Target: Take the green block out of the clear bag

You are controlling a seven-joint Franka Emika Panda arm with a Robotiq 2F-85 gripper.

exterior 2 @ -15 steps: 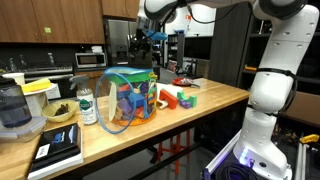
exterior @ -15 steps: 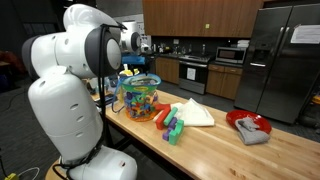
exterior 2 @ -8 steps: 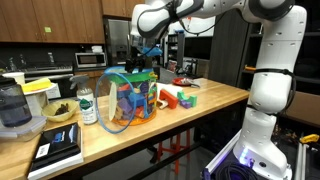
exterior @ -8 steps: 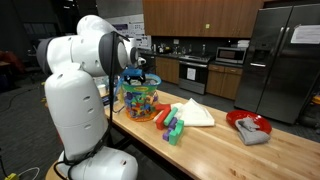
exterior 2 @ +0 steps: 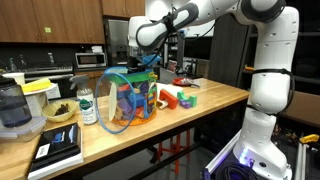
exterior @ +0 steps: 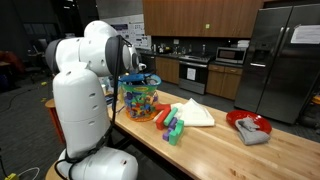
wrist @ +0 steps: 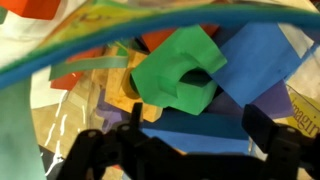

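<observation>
The green block (wrist: 177,68) is loose on top and lined up with my open fingers, so my gripper keeps going down into the clear bag (exterior: 141,102) until my fingers are on both sides of the block.
The clear bag (exterior: 140,98) stands on the wooden counter and shows many coloured blocks through its sides; it also shows in the other exterior view (exterior 2: 128,100). My gripper (exterior: 140,70) hangs just over the bag's bluish top edge in both exterior views (exterior 2: 150,62). In the wrist view the green block (wrist: 180,75) lies on top of blue, orange and red blocks inside the bag. My gripper (wrist: 200,130) is open, with its dark fingers apart just short of the green block and nothing between them.
A folded white cloth (exterior: 195,112) and loose blocks (exterior: 170,125) lie beside the bag. A red plate with a grey rag (exterior: 248,125) sits further along. A bottle (exterior 2: 87,105), a bowl (exterior 2: 60,112), a plastic box and a book (exterior 2: 57,148) stand on the bag's other side.
The arm has swung and lowered, bringing my gripper down from above the bag to its open top. The bag and blocks have not moved.
</observation>
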